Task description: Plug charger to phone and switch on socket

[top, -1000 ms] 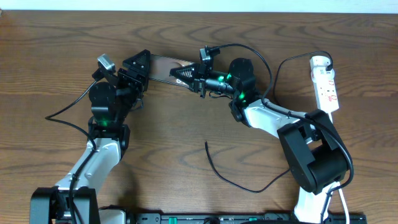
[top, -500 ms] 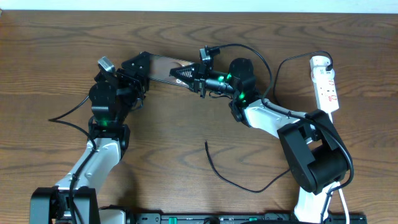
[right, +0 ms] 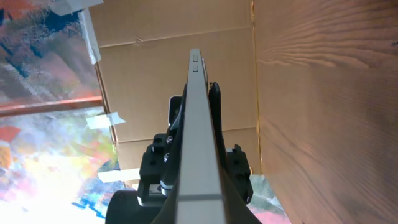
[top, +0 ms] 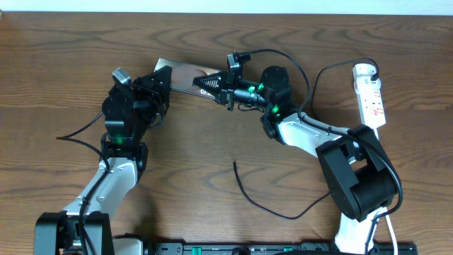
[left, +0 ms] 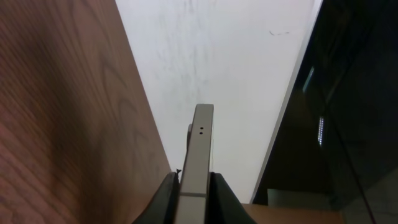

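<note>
The phone (top: 187, 76) is in both grippers while the charger lies loose, so next my right gripper lets go of the phone's end and grabs the charger (top: 236, 168) near its tip.
The phone (top: 182, 74) is held off the table, flat face up, between both arms at the back centre. My left gripper (top: 161, 83) is shut on its left end, and in the left wrist view the jaws press both sides of the phone's thin edge (left: 201, 143). My right gripper (top: 203, 83) is shut on its right end, where that edge (right: 196, 118) runs out between the jaws. The charger (top: 263, 207) lies loose on the table in front, its free tip (top: 235, 163) pointing back. The socket (top: 370, 95) lies at the far right.
The socket's white cord (top: 386, 227) runs down behind the right arm's base (top: 357, 180). A black robot cable (top: 74, 131) loops left of the left arm. A cardboard wall (right: 174, 56) shows beyond the table edge.
My left gripper has closed onto the phone's left end and shifted slightly toward the front. The right gripper has kept its hold without moving.
</note>
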### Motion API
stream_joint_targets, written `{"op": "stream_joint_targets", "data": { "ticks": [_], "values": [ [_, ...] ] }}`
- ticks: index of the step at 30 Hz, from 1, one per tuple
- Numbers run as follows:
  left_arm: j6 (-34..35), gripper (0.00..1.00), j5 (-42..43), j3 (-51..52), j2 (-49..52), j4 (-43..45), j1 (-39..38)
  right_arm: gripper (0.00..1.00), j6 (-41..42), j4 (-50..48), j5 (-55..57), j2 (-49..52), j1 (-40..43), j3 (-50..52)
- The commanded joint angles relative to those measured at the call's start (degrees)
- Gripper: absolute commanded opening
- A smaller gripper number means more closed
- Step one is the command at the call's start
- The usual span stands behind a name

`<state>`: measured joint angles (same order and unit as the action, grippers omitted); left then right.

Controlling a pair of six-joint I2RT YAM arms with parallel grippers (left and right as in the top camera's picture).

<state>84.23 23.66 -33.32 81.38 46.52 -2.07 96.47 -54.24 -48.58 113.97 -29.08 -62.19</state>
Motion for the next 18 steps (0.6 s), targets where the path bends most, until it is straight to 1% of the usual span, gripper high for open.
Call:
{"op": "stream_joint_targets", "data": {
  "ticks": [1,4,12,13,15,18],
  "values": [
    [-1.0,0.08,1.6,-0.5,0.0,1.1,-0.2,0.01,-0.8,0.2,0.4,-0.5,-0.7,-0.8],
    [-2.2,0.07,1.6,-0.5,0.0,1.1,-0.2,0.01,-0.8,0.2,0.5,-0.5,-0.7,-0.8],
    [-2.3,0.07,1.6,-0.5,0.0,1.1,-0.2,0.02,-0.8,0.2,0.5,-0.5,-0.8,-0.8],
    [-2.3,0.07,1.6,-0.5,0.0,1.1,-0.2,0.06,-0.8,0.2,0.5,-0.5,-0.8,-0.8],
    [-2.3,0.07,1.2,-0.5,0.0,1.1,-0.2,0.20,-0.8,0.2,0.7,-0.5,-0.8,-0.8],
    [-2.3,0.07,0.7,-0.5,0.0,1.1,-0.1,0.48,-0.8,-0.1,0.7,-0.5,-0.7,-0.8]
  ]
}}
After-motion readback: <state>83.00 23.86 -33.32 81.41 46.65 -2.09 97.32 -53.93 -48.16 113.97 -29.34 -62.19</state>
